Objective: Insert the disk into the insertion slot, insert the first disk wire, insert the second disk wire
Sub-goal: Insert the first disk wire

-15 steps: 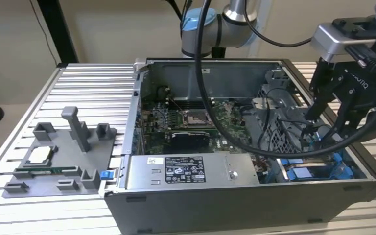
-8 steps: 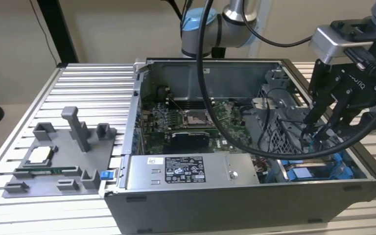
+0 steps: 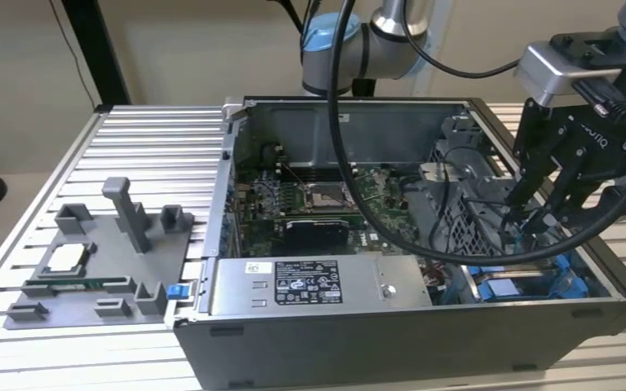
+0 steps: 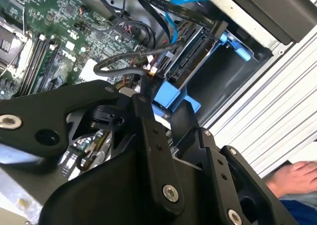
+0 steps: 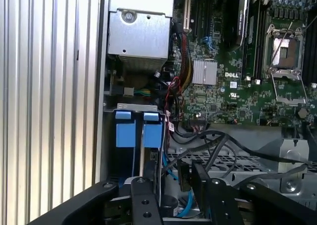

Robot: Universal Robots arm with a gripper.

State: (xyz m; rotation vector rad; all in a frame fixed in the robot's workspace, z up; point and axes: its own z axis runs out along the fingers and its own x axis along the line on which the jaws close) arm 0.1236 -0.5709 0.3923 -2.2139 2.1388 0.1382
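Observation:
The disk wire should bend into a loop, since its slack curve (image 5: 221, 144) arches away from my gripper, when I bring the black end (image 5: 184, 176) to the disk.
The disk (image 4: 190, 54) sits edge-on in its blue carrier (image 3: 531, 281) inside the insertion slot (image 5: 130, 107) at the case's corner, at the exterior view's right. Two blue tabs (image 5: 138, 133) show at the bay mouth. My gripper (image 3: 533, 218) hangs just above this bay, open, with a gap between its black fingers (image 4: 148, 121). A black wire (image 4: 119, 64) curves in and ends in a small connector (image 4: 151, 85) at one fingertip, close to the disk's port edge. I cannot tell whether the connector is seated. Further black and blue wires (image 4: 171, 17) run over the disk.
The open computer case holds the motherboard (image 3: 313, 204) and a grey labelled power-supply box (image 3: 291, 283) near the front. A grey fixture (image 3: 107, 261) stands on the ribbed metal table at the exterior view's left. A person's hand (image 4: 294, 178) shows beyond the table's edge.

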